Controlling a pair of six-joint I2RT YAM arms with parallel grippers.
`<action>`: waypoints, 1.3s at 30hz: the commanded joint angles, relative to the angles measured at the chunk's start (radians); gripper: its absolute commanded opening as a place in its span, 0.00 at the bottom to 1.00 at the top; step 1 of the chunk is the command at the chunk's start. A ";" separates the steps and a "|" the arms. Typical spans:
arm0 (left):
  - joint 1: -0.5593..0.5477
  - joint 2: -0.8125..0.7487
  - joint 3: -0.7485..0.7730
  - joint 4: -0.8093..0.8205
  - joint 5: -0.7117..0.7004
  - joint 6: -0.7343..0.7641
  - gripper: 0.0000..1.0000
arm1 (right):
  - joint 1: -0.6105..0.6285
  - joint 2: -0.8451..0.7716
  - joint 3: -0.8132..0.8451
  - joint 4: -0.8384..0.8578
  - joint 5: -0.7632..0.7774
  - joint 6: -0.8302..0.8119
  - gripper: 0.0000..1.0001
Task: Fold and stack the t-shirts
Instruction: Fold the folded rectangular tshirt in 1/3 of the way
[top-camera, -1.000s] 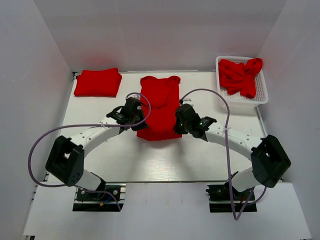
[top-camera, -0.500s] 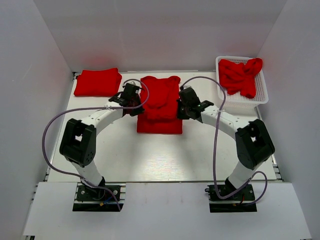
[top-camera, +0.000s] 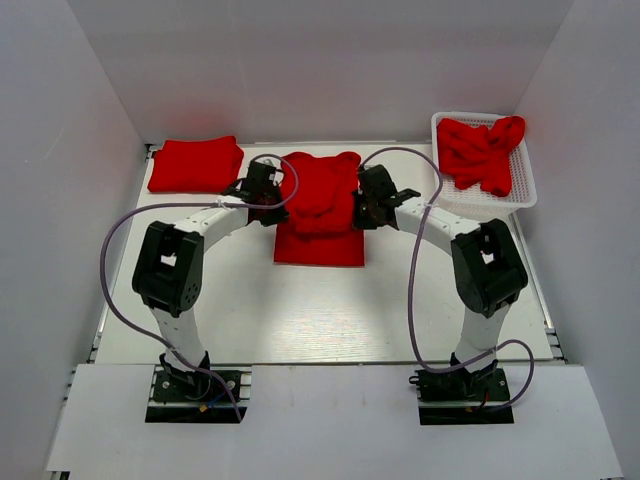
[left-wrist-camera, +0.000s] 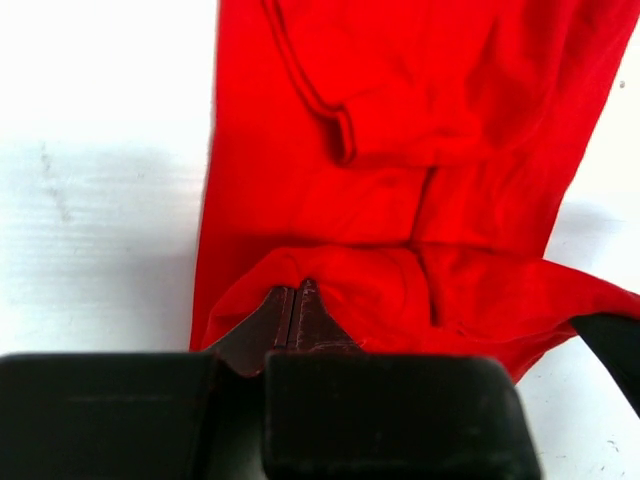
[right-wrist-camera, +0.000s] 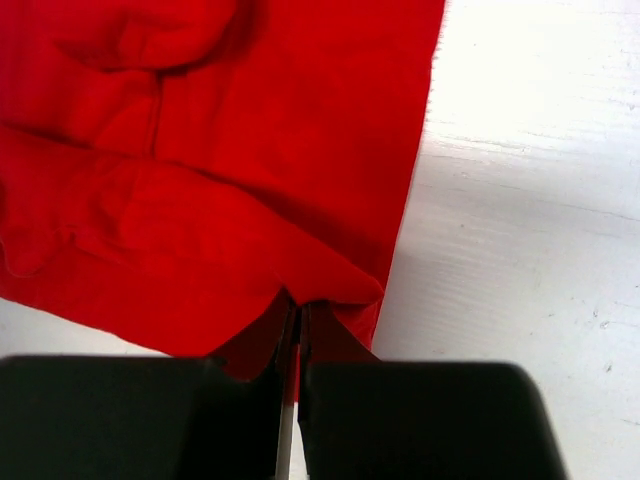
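Observation:
I should let go of the hem with my left gripper next, because the hem meets both side edges of the red t-shirt (left-wrist-camera: 207, 265).
A red t-shirt (top-camera: 320, 205) lies in the middle of the table, its lower part folded up over the upper part. My left gripper (top-camera: 268, 198) is shut on the shirt's folded hem at its left edge; the left wrist view shows the jaws closed on the red cloth (left-wrist-camera: 400, 200). My right gripper (top-camera: 366, 207) is shut on the same hem at the right edge (right-wrist-camera: 200, 180). A folded red t-shirt (top-camera: 195, 165) lies at the back left. More crumpled red t-shirts (top-camera: 482, 152) fill the basket.
A white mesh basket (top-camera: 520, 190) stands at the back right corner. White walls enclose the table on three sides. The white table (top-camera: 320, 310) shows bare in front of the shirt.
Both grippers have carried the shirt's bottom hem away from me, towards the collar, folding the lower half over the upper. The arms now reach further back.

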 joint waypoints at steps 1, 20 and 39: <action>0.010 0.004 0.044 0.051 0.045 0.026 0.00 | -0.013 0.011 0.058 0.014 -0.026 -0.032 0.00; 0.056 0.124 0.091 0.114 0.078 0.026 0.00 | -0.050 0.166 0.181 0.019 -0.079 -0.033 0.00; 0.128 0.279 0.335 0.146 0.135 -0.101 0.70 | -0.163 0.307 0.404 0.088 -0.309 0.154 0.67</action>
